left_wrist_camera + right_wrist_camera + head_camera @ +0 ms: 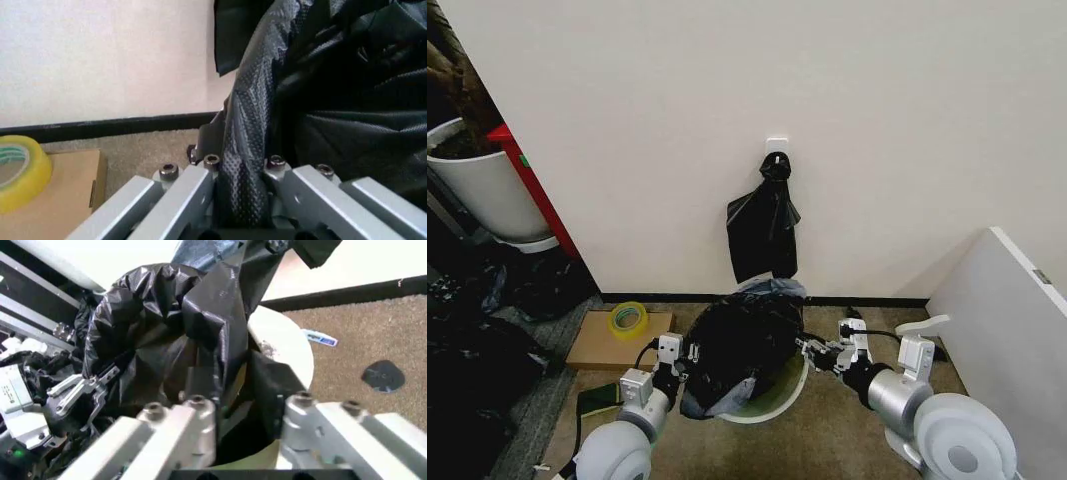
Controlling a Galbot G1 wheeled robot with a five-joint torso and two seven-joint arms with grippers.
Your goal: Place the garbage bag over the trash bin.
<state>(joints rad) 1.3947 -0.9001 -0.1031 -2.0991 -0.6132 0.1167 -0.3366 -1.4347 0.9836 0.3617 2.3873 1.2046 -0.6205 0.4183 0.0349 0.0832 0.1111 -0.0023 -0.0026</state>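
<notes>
The garbage bag's edge (798, 340) will spread and hang over the trash bin's exposed rim when I pull it, as slack folds (745, 335) bunch over the trash bin's opening.
The garbage bag (739, 345) lies crumpled in a glossy black heap over the mouth of the off-white trash bin (772, 400), which stands on the carpet by the wall. My left gripper (682, 362) is at the bag's left side, shut on a fold of the garbage bag (243, 130) that runs up between its fingers (208, 162). My right gripper (814, 352) is at the bin's right rim and is closing. A flap of the garbage bag (167, 330) lies between its fingers (197, 407).
A knotted bunch of black bags (764, 230) hangs from a wall hook above the bin. A yellow tape roll (627, 319) sits on a cardboard box (592, 350) at left. A large white plant pot (482, 195) stands far left and a white panel (1002, 300) at right.
</notes>
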